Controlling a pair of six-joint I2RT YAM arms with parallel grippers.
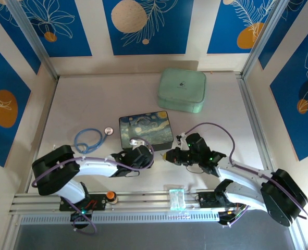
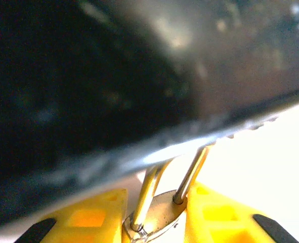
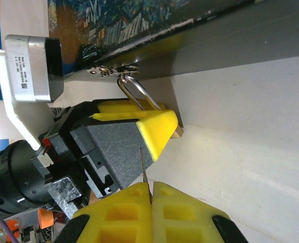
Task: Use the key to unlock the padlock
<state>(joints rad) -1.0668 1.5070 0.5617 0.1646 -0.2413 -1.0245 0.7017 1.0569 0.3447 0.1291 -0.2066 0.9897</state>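
The brass padlock [image 2: 158,213] sits at a slant between the fingers of my left gripper, so next I open my left gripper and grip the padlock's body [image 3: 177,132] squarely with it before the key goes in.
The brass padlock [image 2: 162,211] sits between the yellow fingers of my left gripper [image 2: 157,205], which is shut on its body. Its silvery shackle [image 3: 138,96] runs up to the hasp on the front edge of the starry-night tin [image 1: 146,128]. My right gripper [image 3: 151,191] is shut on the thin metal key [image 3: 144,169], whose tip points at the dark grey side of the left gripper's near finger [image 3: 158,126], wide of the padlock's brass corner [image 3: 180,132]. In the top view the left gripper [image 1: 143,155] and the right gripper [image 1: 170,155] face each other in front of the tin.
A blue-tubed stethoscope [image 1: 91,138] lies left of the tin. A mint-green case [image 1: 182,91] stands at the back. A small clear box [image 1: 177,198] and an orange knob [image 1: 111,196] sit on the front rail. Patterned walls enclose the table.
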